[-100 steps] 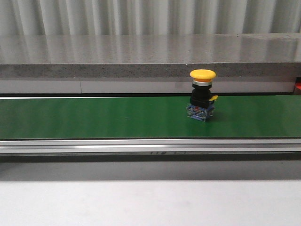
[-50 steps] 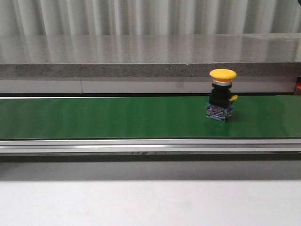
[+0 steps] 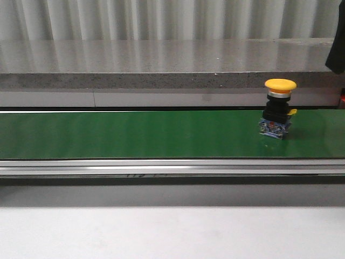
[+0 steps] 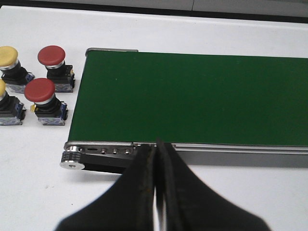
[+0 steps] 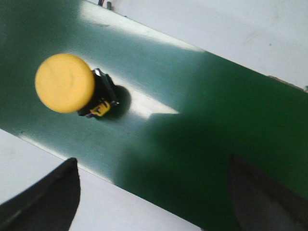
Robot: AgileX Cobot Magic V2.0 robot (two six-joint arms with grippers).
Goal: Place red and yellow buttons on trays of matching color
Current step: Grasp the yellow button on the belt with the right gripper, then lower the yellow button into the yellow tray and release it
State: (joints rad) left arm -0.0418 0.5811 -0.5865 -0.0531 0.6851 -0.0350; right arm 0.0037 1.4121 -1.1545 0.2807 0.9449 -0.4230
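My open right gripper should keep moving down toward the yellow button (image 3: 280,86) and close around its black body (image 3: 277,111), because the button is upright and free on the green belt.
A yellow button (image 3: 279,108) with a black body stands upright on the green belt (image 3: 135,135) near its right end. In the right wrist view the same yellow button (image 5: 65,83) lies below my right gripper (image 5: 154,161), off to one side of it. The gripper is open and holds nothing. My left gripper (image 4: 156,147) is shut and empty, just in front of the belt's end roller. Beside that belt end (image 4: 192,96), two red buttons (image 4: 51,56) (image 4: 40,90) and two yellow buttons (image 4: 8,55) (image 4: 1,91) stand on the white table. The trays are out of view.
A grey stone-like ledge (image 3: 161,65) runs behind the belt. An aluminium rail (image 3: 161,167) borders the belt's front edge. A dark part of my right arm (image 3: 335,51) hangs at the upper right edge of the front view.
The yellow button has travelled to the right along the belt. A dark part of my right arm has come into the front view at the upper right.
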